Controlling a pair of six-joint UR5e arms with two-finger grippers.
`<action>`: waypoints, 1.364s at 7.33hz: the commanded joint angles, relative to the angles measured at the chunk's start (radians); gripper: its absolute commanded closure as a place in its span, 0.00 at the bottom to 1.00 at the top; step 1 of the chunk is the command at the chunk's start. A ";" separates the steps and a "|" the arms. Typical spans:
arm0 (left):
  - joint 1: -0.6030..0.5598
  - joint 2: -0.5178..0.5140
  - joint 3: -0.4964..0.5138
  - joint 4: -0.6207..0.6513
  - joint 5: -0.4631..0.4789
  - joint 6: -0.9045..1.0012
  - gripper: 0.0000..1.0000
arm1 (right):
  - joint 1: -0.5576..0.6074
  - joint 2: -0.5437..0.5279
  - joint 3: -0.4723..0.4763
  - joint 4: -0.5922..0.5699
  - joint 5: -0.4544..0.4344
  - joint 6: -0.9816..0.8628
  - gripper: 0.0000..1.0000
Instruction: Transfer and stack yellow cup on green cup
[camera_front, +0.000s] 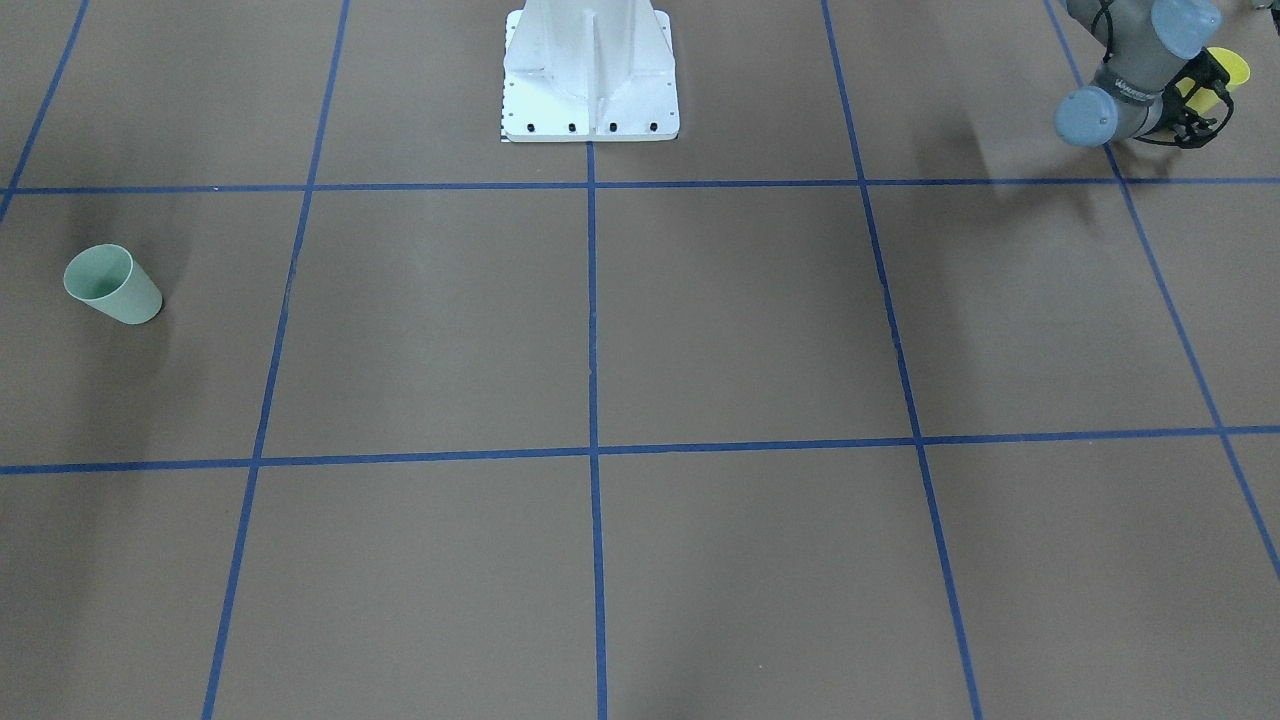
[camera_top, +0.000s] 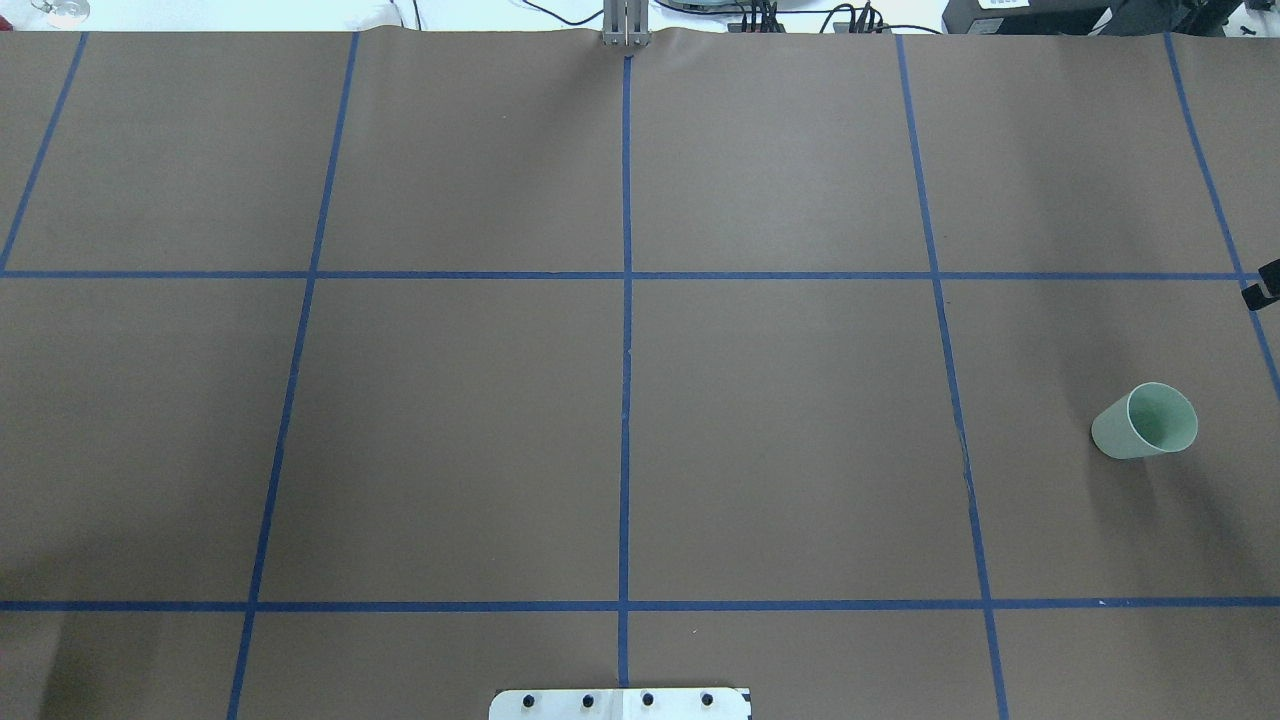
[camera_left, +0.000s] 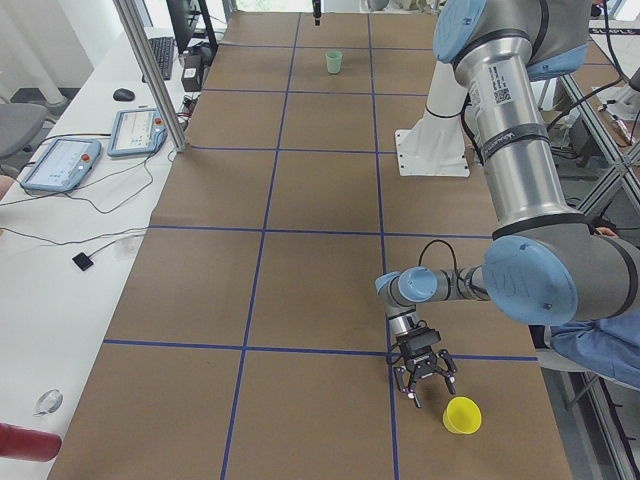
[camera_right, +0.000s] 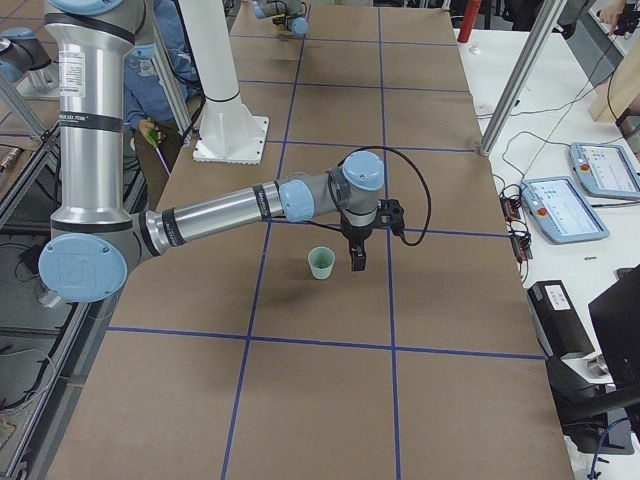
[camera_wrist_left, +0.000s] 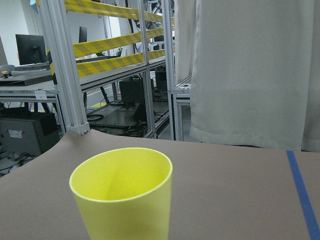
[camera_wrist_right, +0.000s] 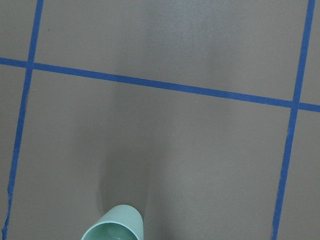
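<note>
I expect the yellow cup to let my right gripper's finger inside when I hand it across, since its wide, round opening stands open.
The yellow cup stands upright near the table's corner on my left side. It fills the lower left wrist view and also shows in the front view and the left view. My left gripper hangs low next to it, open and empty, a short gap away; the front view shows it too. The green cup stands upright far on my right side. My right gripper points down from well above the table, higher than the green cup, not touching it; I cannot tell whether it is open or shut.
The brown table cover carries a grid of blue tape lines. The white robot base stands at the middle of my side. The table's edge lies close behind the yellow cup. Pendants and cables lie on the white side bench.
</note>
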 joint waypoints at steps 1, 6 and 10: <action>0.041 0.000 0.041 -0.045 -0.038 -0.029 0.01 | -0.008 0.001 0.003 0.000 -0.003 0.000 0.00; 0.080 0.022 0.121 -0.129 -0.038 -0.049 0.01 | -0.011 -0.002 0.017 0.000 -0.001 0.000 0.00; 0.126 0.076 0.142 -0.183 -0.060 -0.119 1.00 | -0.011 -0.004 0.035 -0.002 0.000 0.006 0.00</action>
